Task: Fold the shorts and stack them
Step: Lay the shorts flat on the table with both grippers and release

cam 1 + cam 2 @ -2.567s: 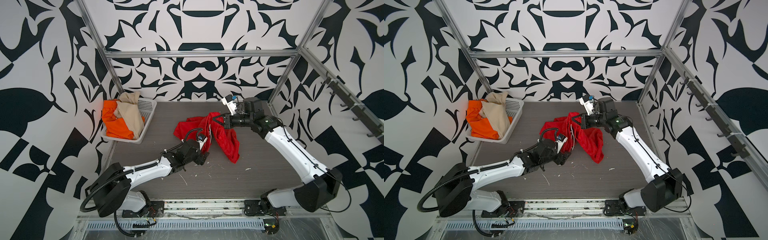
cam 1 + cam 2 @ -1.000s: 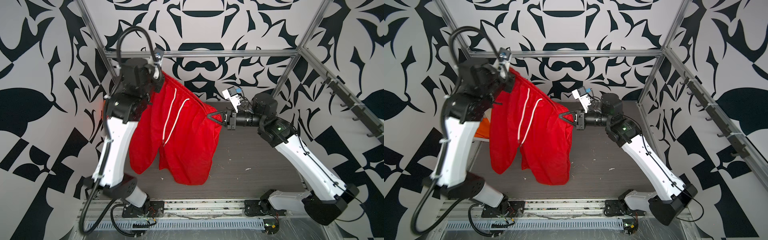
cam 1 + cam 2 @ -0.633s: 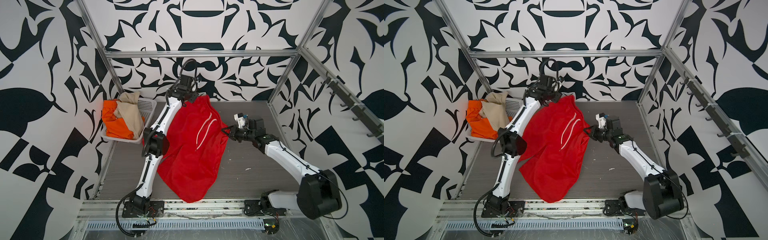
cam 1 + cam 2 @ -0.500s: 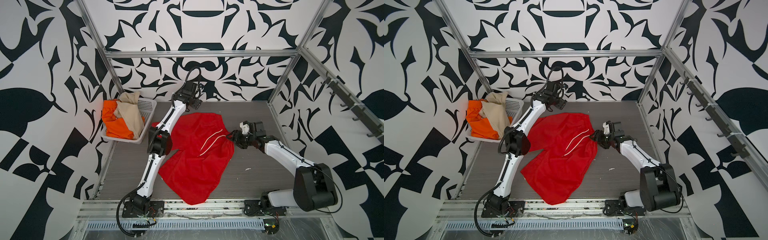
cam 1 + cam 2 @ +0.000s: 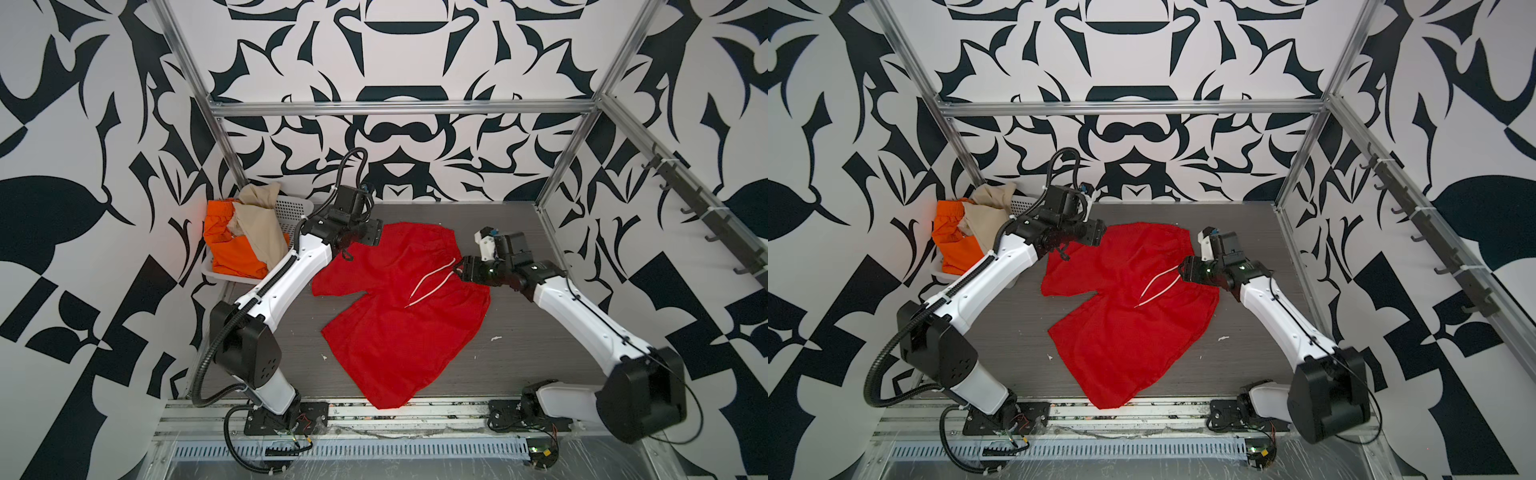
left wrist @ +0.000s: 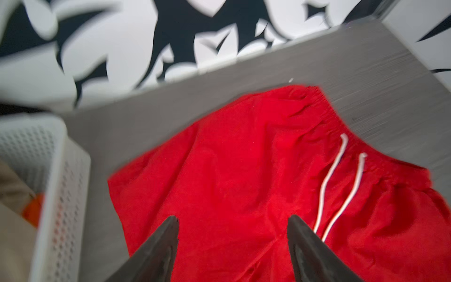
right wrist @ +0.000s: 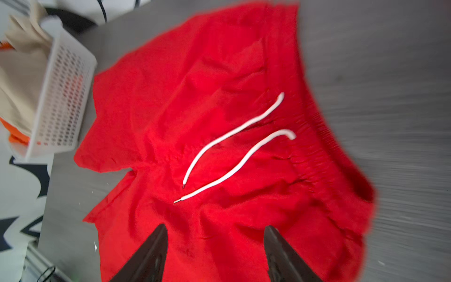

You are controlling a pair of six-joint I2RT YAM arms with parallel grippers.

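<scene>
The red shorts lie slanted with one leg at the front edge (image 5: pixel 385 390), so next I straighten that leg before my right gripper takes the waistband's near end (image 5: pixel 482 306).
The red shorts (image 5: pixel 399 316) (image 5: pixel 1125 320) lie spread flat on the grey table in both top views. The waistband is at the far right, the white drawstring (image 5: pixel 432 280) lies on top, and one leg reaches the front edge. My left gripper (image 5: pixel 368 226) (image 6: pixel 231 219) hovers open over the far left leg, nothing between its fingers. By the waistband my right gripper (image 5: pixel 459 270) (image 7: pixel 216 227) is open too, well above the red fabric. The orange shorts (image 5: pixel 232 249) and the beige shorts (image 5: pixel 257 220) are heaped in the basket.
The white perforated basket (image 5: pixel 293 208) (image 5: pixel 1023 203) stands at the far left corner, close beside my left arm. Small white lint bits (image 5: pixel 495 338) dot the table. Metal frame posts (image 5: pixel 561 166) and patterned walls close in the sides and back.
A second ago both grippers held the red shorts up in the air. The shorts have since come down flat on the table, and both grippers have opened and let go.
</scene>
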